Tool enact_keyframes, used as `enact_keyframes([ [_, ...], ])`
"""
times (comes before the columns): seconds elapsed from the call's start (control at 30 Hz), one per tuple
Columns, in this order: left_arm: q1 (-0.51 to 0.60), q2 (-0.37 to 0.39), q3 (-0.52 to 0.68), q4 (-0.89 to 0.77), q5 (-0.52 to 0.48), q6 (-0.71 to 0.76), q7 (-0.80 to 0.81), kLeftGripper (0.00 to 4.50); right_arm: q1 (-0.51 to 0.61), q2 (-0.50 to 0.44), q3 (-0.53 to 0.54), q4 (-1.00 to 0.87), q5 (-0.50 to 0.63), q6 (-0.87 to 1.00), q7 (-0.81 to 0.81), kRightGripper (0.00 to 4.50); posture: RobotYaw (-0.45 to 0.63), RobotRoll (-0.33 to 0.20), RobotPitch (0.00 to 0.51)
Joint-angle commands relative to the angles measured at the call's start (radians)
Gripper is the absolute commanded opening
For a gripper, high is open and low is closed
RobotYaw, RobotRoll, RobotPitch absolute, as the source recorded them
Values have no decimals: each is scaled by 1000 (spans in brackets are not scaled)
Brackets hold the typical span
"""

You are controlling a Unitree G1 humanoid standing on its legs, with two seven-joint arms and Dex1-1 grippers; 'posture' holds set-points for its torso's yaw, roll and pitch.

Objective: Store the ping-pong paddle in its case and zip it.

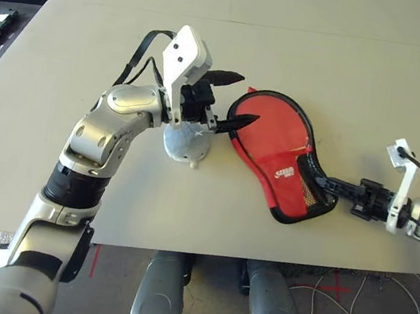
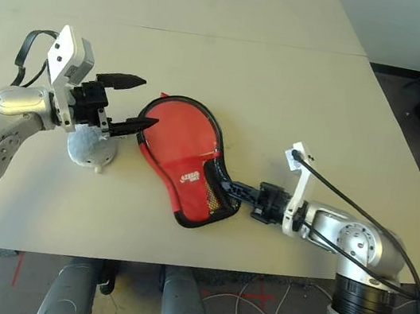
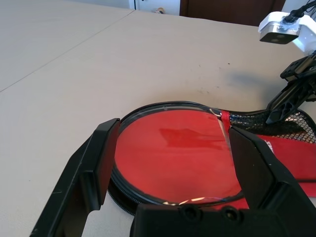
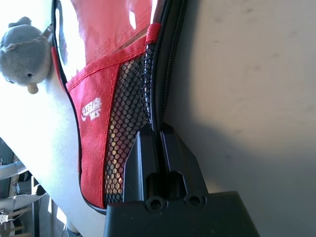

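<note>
I see the grey plush charm (image 1: pixel 186 144) lying close beside the case's zippered rim (image 1: pixel 238 149), so the charm will drag the zipper along by a chain when I pull.
The red case (image 1: pixel 273 139) lies flat on the table, round end toward my left arm, with its black mesh pocket (image 1: pixel 310 186) at the narrow end. My left gripper (image 1: pixel 233 98) is open, its two black fingers well above the round end's rim, neither finger (image 1: pixel 240 119) touching the edge. My right gripper (image 4: pixel 158 131) is shut on the case's black zipper edge (image 4: pixel 165 74) beside the mesh pocket. The grey plush charm (image 1: pixel 186 143) rests on the table under my left wrist. The ping-pong paddle is hidden; no handle shows.
The beige table (image 1: pixel 307 60) has a seam running across behind the case. Its front edge (image 1: pixel 217 257) lies close below the case's narrow end. A black cable (image 2: pixel 347 204) loops over my right wrist.
</note>
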Motion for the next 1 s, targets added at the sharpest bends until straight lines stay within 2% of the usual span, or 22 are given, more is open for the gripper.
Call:
enact_keyframes([
  [0.03,11,-1,-14,2,2,-5,-11,4500,39,-48,-30,50,-23,-26,15,20,-133,0,275],
  [0.6,21,1,-17,-15,-6,4,-20,4500,125,-202,1,182,-65,-150,165,20,-128,0,274],
  [1.0,26,0,-27,-29,-13,12,-29,4500,137,-255,14,267,-109,-212,233,20,-129,0,275],
])
